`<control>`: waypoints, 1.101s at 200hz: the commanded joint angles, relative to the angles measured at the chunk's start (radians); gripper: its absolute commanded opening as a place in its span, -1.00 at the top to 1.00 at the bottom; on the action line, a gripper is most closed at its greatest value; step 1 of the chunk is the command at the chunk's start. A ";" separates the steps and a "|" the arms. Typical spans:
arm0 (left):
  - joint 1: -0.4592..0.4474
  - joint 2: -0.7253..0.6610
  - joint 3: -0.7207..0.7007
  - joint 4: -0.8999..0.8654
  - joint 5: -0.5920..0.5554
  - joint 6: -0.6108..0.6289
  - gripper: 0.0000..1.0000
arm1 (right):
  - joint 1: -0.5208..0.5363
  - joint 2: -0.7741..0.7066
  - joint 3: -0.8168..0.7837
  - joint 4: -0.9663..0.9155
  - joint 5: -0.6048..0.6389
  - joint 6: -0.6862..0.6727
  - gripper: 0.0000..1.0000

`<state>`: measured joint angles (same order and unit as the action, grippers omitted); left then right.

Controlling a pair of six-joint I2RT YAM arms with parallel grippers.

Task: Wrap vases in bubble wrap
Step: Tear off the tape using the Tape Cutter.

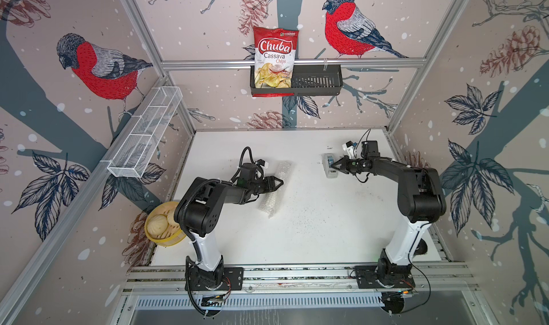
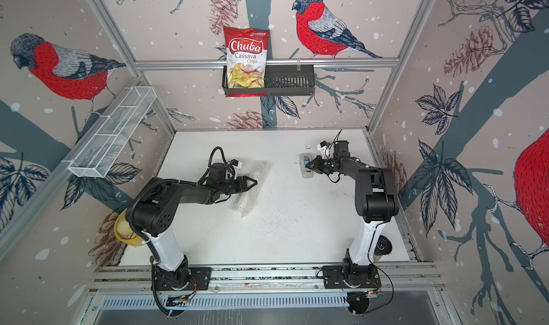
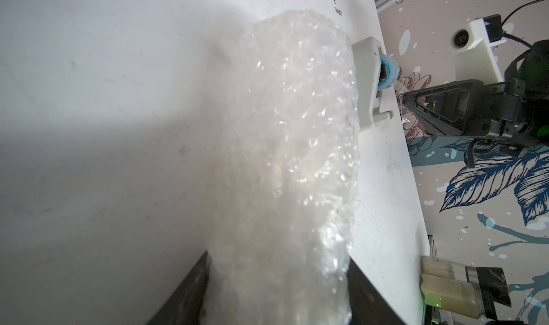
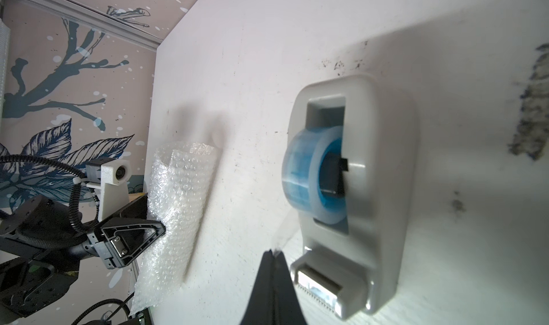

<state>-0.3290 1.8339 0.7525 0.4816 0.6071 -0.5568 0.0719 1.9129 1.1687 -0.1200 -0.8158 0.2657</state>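
Note:
The tape strip is still uncut from the blue roll, so my right gripper needs to pull the tape strip past the dispenser's toothed edge (image 4: 318, 299) before it takes the strip to the bubble wrap.
The bubble wrap (image 1: 281, 172) (image 2: 259, 172) lies rolled into a long tube on the white table (image 1: 312, 234), left of centre. My left gripper (image 1: 280, 182) (image 2: 255, 182) (image 3: 277, 262) is shut across the tube's middle, one black finger (image 3: 190, 293) on each side of the bubble wrap (image 3: 297, 130). The vase is hidden; only a faint beige tint shows through the wrap. My right gripper (image 1: 334, 166) (image 2: 309, 165) (image 4: 273, 252) is shut on a clear tape strip (image 4: 282, 234) drawn from the blue roll in a grey tape dispenser (image 1: 329, 173) (image 4: 380, 189).
A bamboo steamer with buns (image 1: 162, 228) sits at the table's front left corner. A jar with a black lid (image 2: 383, 246) lies at the front right behind the right arm. A black wall basket (image 1: 318, 81) holds a chips bag (image 1: 274, 56). A white wire shelf (image 1: 145, 133) hangs left.

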 commanded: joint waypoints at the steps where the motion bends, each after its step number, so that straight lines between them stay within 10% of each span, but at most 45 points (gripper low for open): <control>1: 0.002 0.013 -0.004 -0.138 -0.069 0.022 0.47 | 0.002 -0.020 -0.001 0.002 -0.037 0.020 1.00; 220: 0.001 0.022 -0.001 -0.140 -0.063 0.021 0.48 | 0.059 -0.219 -0.235 -0.004 0.128 0.023 1.00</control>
<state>-0.3290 1.8404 0.7586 0.4805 0.6128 -0.5514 0.1299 1.7107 0.9512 -0.1127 -0.7105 0.3115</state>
